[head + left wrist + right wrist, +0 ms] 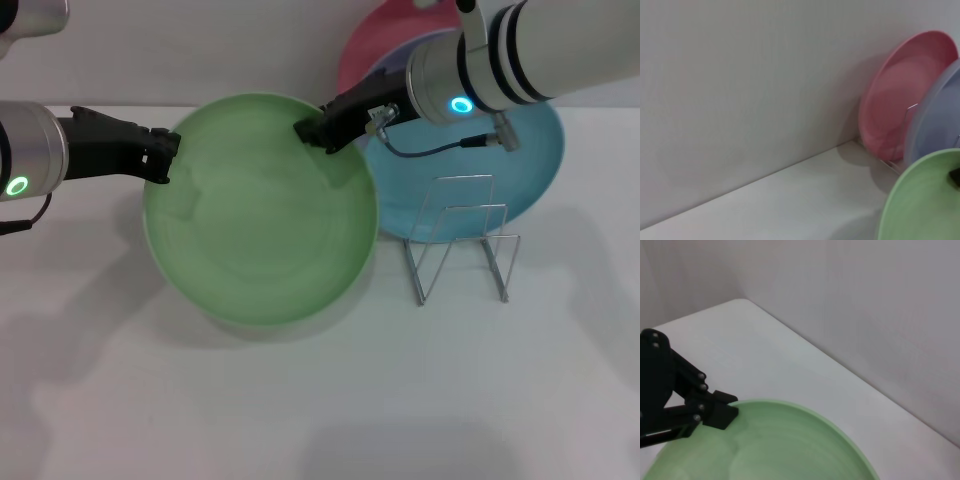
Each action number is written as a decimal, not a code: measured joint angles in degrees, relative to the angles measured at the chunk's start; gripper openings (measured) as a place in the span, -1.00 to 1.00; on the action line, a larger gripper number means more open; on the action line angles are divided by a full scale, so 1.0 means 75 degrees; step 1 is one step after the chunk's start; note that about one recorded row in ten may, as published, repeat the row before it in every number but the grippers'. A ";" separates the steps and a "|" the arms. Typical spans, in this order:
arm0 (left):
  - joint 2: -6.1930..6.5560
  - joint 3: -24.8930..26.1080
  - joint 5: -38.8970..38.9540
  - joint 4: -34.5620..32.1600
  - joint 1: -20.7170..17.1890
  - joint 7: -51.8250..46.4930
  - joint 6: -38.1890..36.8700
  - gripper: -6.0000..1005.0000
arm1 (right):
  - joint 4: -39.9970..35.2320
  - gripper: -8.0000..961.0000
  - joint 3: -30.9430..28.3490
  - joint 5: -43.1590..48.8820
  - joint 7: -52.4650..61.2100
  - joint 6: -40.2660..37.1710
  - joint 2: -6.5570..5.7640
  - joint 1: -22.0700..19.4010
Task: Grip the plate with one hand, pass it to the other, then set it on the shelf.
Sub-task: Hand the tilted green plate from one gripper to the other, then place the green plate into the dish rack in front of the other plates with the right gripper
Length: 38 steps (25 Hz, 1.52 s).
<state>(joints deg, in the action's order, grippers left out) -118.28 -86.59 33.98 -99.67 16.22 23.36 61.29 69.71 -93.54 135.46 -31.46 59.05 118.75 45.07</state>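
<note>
The left gripper and the right gripper both clamp the light green plate's rim (176, 158), so next the left gripper opens and moves back before the right gripper carries the plate to the shelf's front slot (466, 246).
The light green plate (262, 225) hangs above the white table between my two grippers, its face up towards the head camera. My left gripper (162, 157), on the green-ringed arm, is shut on the plate's left rim; it also shows in the right wrist view (715, 412), clamped on the rim of the plate (790, 445). My right gripper (318, 133), on the cyan-ringed arm, is shut on the plate's upper right rim. The plate's edge shows in the left wrist view (925, 200). The wire shelf (462, 245) stands just right of the plate.
A turquoise-blue plate (520, 170) leans in the shelf behind the right arm. A pink plate (375, 40) and a lavender plate (940, 115) stand behind it against the back wall. The pink plate also shows in the left wrist view (900, 95).
</note>
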 joint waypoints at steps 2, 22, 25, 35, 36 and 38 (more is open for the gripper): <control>0.0000 0.0031 0.0068 0.0000 -0.0006 -0.0002 -0.0001 -0.90 | 0.0192 -0.57 0.0032 0.0009 -0.0004 0.0000 0.0005 -0.0125; -0.0010 -0.0156 0.0539 -0.0698 -0.0672 0.1091 -0.1855 0.03 | 0.0885 -0.92 -0.0065 0.0020 0.0060 0.0003 0.0010 -0.0743; -0.0001 -0.0751 0.0538 -0.0671 -0.1458 0.1403 -0.4289 0.26 | 0.1210 -0.93 -0.0274 -0.0024 0.0038 -0.0072 0.0009 -0.0986; 0.0008 -0.2680 0.0544 0.2308 -0.2409 0.1071 -1.2378 0.60 | 0.3411 -0.94 -0.0348 -0.4256 -0.4749 -0.2161 0.0029 -0.4054; 0.0010 -0.2800 0.0535 0.2828 -0.2302 0.0784 -1.2875 0.60 | 0.3375 -0.94 -0.0338 -0.4994 -0.5483 -0.2218 0.0033 -0.4348; 0.0026 -0.3085 0.0494 0.4115 -0.1995 0.0018 -1.4099 0.60 | 0.2674 -0.94 -0.0385 -0.8019 -0.8849 -0.2016 0.0045 -0.5174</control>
<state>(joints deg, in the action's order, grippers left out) -118.09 -109.73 37.69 -68.80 1.26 23.50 -44.45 89.77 -96.43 75.32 -97.83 43.93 119.09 6.26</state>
